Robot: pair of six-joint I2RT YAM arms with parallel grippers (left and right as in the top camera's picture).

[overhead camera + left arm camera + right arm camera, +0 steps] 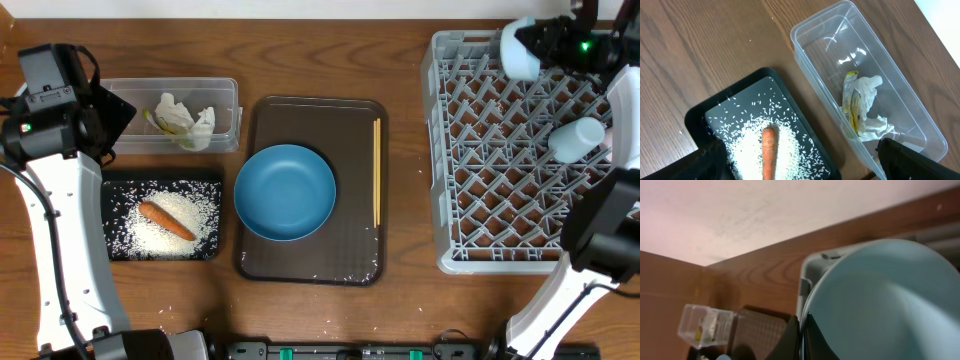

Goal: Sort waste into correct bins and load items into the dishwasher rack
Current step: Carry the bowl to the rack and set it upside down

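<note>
The light-blue bowl is hanging steeply over the rack's far rim, so the robot's right gripper should move the bowl inward and set it opening down on the rack's pegs (pixel 552 87).
My left gripper (pixel 805 167) hangs open above the far side of the black tray (pixel 695 117), apart from everything. The carrot (pixel 769 152) lies there on a heap of rice (pixel 747 150). The clear tub (pixel 900 95) beside it holds tissue (pixel 871 107) and the snack wrapper (pixel 852 102). My right gripper (pixel 801 335) is shut on the rim of the light-blue bowl (pixel 885 305), held over the far left corner of the dishwasher rack (pixel 500 190). A pale cup (pixel 578 138) lies in the rack. The blue plate (pixel 285 192) and the chopsticks (pixel 377 172) rest on the brown tray (pixel 310 115).
A few rice grains are scattered on the brown tray's front edge (pixel 330 272). Bare wooden table (pixel 405 180) runs between the brown tray and the rack. My left arm (pixel 60 200) stretches along the table's left side.
</note>
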